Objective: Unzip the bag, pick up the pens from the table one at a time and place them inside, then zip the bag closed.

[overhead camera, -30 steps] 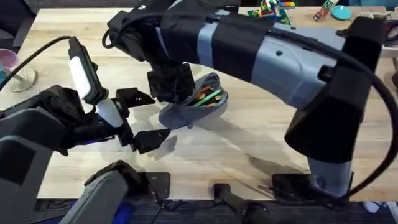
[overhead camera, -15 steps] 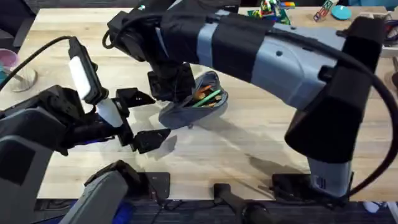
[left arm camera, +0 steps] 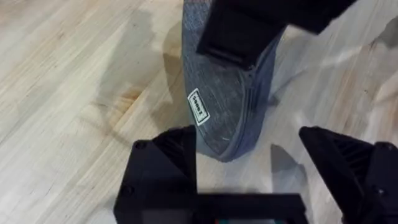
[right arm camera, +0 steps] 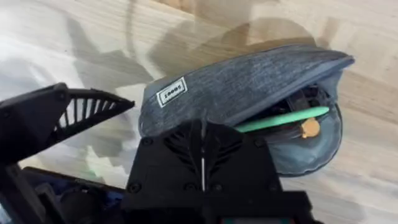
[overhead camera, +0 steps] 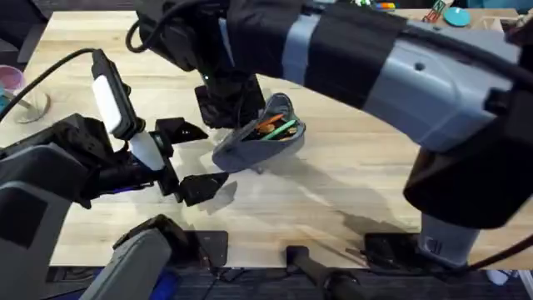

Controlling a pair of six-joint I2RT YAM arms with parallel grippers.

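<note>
The bag (overhead camera: 248, 155) is wide open and the pens (overhead camera: 277, 128) lie inside the rim of its opening, so the bag will close all the way over them when I pull the zipper along.
The bag (overhead camera: 254, 148) lies in the middle of the table (overhead camera: 333, 200), a blue-grey pouch with its zipper open at the right end. Inside it rest the pens, a green one (overhead camera: 281, 130) and an orange one (overhead camera: 268, 124). In the right wrist view the bag (right arm camera: 249, 78) gapes with the green pen (right arm camera: 283, 118) inside. My right gripper (overhead camera: 237, 112) hovers over the bag's left part, shut (right arm camera: 202, 134), with nothing visible between its fingers. My left gripper (overhead camera: 190, 158) stands open just left of the bag, and the bag's end (left arm camera: 227, 112) lies ahead of its spread fingers (left arm camera: 165, 162).
A pink cup (overhead camera: 8, 82) stands at the table's left edge. Colourful small items (overhead camera: 366, 8) and a teal object (overhead camera: 456, 15) sit at the back right. A black plate (overhead camera: 208, 246) lies at the front edge. Bare wood stretches right of the bag.
My right arm has risen and shifted a little toward the back, looming larger under the camera. The bag, the pens and the left arm have stayed put.
</note>
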